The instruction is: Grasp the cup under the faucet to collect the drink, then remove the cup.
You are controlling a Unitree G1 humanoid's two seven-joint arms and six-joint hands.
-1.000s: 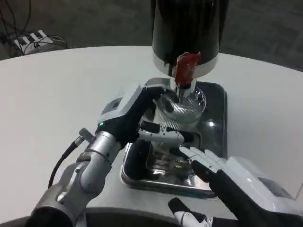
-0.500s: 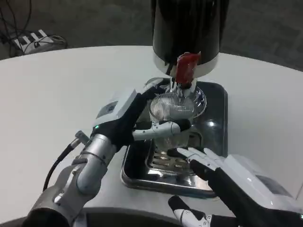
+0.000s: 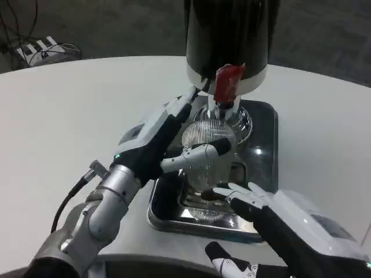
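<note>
The red faucet lever point(image 3: 228, 82) stands upright above the clear cup, so I expect it to tip and let drink out into the cup when the robot pushes it.
A clear ribbed glass cup point(image 3: 207, 140) stands on the steel drip tray point(image 3: 262, 168), directly below the red faucet lever point(image 3: 228, 81) of the black dispenser point(image 3: 231, 40). My left hand point(image 3: 164, 141) has let go of the cup and is open on its left, with the thumb still across its front and fingers stretched toward the dispenser. My right hand point(image 3: 284, 223) hovers at the tray's near right corner, fingers spread and pointing toward the cup's base, holding nothing. I cannot tell whether liquid is in the cup.
The round white table point(image 3: 69, 116) extends left and right of the tray. A grate point(image 3: 200, 200) lies in the tray's near part. A power strip and cables point(image 3: 37, 49) lie on the floor at the far left.
My left hand has set the cup down upright on the tray and opened, its thumb now higher across the glass. The right hand has barely shifted.
</note>
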